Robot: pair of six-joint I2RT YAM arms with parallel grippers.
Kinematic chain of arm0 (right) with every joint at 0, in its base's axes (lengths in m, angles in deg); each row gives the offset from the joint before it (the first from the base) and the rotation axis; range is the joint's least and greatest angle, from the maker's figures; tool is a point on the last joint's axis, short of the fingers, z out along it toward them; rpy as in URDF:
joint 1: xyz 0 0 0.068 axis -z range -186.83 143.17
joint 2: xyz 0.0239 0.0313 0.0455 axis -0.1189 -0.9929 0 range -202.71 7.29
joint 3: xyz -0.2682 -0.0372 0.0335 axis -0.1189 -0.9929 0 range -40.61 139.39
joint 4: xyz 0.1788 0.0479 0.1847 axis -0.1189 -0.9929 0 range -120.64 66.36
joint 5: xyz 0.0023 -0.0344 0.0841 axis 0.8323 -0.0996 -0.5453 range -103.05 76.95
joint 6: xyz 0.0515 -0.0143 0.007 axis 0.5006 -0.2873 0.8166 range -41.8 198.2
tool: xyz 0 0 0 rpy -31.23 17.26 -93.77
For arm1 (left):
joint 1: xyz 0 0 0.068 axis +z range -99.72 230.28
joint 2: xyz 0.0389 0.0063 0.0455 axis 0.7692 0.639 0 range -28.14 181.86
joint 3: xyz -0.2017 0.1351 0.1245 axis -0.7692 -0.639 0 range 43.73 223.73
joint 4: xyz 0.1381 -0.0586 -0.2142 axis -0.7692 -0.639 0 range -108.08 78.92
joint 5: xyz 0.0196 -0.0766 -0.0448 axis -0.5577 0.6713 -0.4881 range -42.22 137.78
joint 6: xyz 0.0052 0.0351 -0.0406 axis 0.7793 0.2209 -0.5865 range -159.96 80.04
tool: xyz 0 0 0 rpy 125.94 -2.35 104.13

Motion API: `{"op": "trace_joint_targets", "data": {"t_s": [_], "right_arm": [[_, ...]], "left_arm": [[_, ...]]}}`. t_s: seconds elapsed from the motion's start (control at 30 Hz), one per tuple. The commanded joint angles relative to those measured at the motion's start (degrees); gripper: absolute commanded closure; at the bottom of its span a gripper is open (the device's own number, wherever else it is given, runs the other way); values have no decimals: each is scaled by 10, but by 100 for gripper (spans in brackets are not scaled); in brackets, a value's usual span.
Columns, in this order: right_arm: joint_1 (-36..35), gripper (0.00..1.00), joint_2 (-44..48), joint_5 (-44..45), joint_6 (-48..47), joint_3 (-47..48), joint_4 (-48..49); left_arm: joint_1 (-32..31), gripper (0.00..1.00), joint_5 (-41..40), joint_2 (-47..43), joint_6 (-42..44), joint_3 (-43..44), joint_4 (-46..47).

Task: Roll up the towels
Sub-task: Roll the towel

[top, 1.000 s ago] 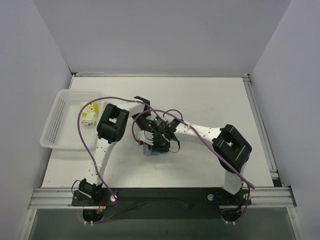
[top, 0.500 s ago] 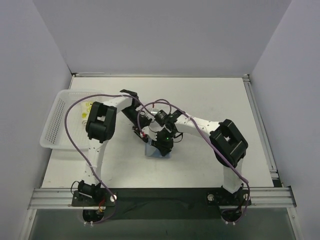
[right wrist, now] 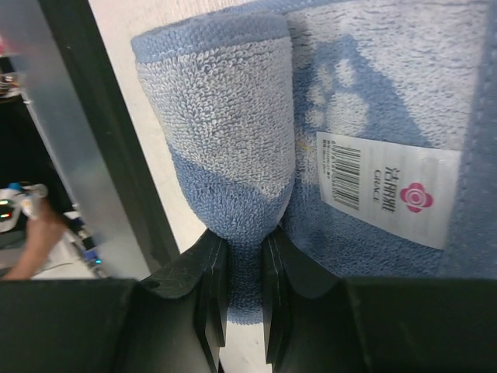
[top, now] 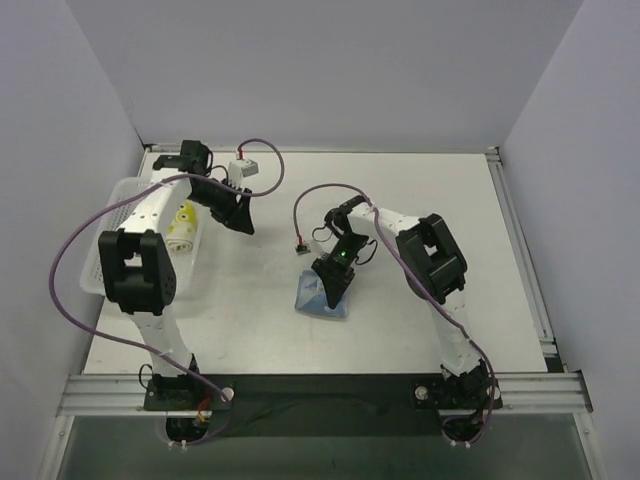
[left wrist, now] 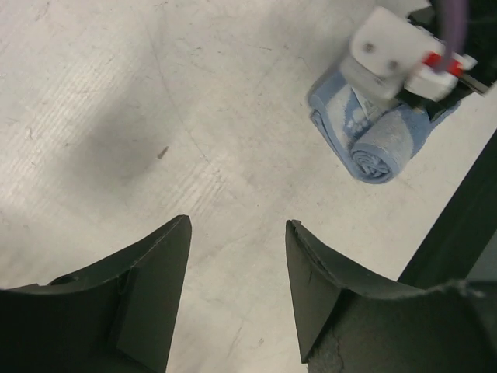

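One end of the light blue roll [right wrist: 245,242] is pinched in my right gripper while its other end lies free. Next, my left gripper takes hold of the roll's loose end [left wrist: 376,160] before I roll further.
The light blue towel [top: 322,300] lies mid-table, partly rolled, with its white label [right wrist: 384,190] facing up. My right gripper [top: 335,283] is shut on the end of the roll [right wrist: 225,116], the cloth pinched between its fingers [right wrist: 210,272]. The cream-white towel [top: 180,226] with yellow and green prints lies rolled in the white mesh basket [top: 118,262]. My left gripper [top: 241,217] is open and empty above bare table, right of the basket. In the left wrist view [left wrist: 237,233] the blue roll [left wrist: 377,148] shows far ahead.
The basket stands at the table's left edge. Purple cables [top: 70,260] loop from both arms over the table. A metal rail [top: 320,388] runs along the near edge, and grey walls close in the table on three sides.
My left arm has swung away from the blue towel to the far left, by the basket, with its gripper open. The right gripper has stayed on the blue roll, shifting slightly.
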Motion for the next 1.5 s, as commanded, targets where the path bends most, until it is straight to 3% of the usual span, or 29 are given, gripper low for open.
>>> {"op": "trace_joint_targets", "data": {"t_s": [0.0, 0.1, 0.27, 0.4, 0.5, 0.93, 0.97, 1.03, 1.1, 1.13, 1.2, 1.47], "right_arm": [[20, 100, -43, -58, -19, 39, -89], [28, 94, -94, -93, -50, 94, -163], [35, 92, -197, -129, -114, 199, -302], [36, 92, -237, -143, -120, 236, -337], [34, 92, -241, -146, -117, 241, -337], [27, 92, -247, -140, -106, 254, -337], [27, 92, -244, -140, -104, 255, -337], [24, 86, -238, -141, -98, 256, -335], [25, 70, -226, -143, -89, 258, -333], [30, 66, -220, -143, -77, 259, -331], [38, 60, -193, -137, -52, 258, -311], [149, 58, -61, -87, 124, 233, -166]], "left_arm": [[-18, 37, -8, -149, -30, -110, 129], [-84, 36, -25, -241, 18, -219, 163], [-238, 32, -136, -345, 77, -388, 257], [-368, 29, -203, -367, 104, -442, 321], [-417, 29, -231, -344, 114, -452, 359], [-446, 33, -292, -211, 156, -498, 448], [-446, 36, -298, -203, 155, -500, 446], [-446, 58, -298, -184, 144, -495, 419], [-445, 71, -288, -184, 123, -495, 379], [-445, 78, -272, -187, 116, -495, 364], [-445, 82, -252, -201, 94, -502, 318], [-393, 84, -110, -175, 31, -482, 217]]}}
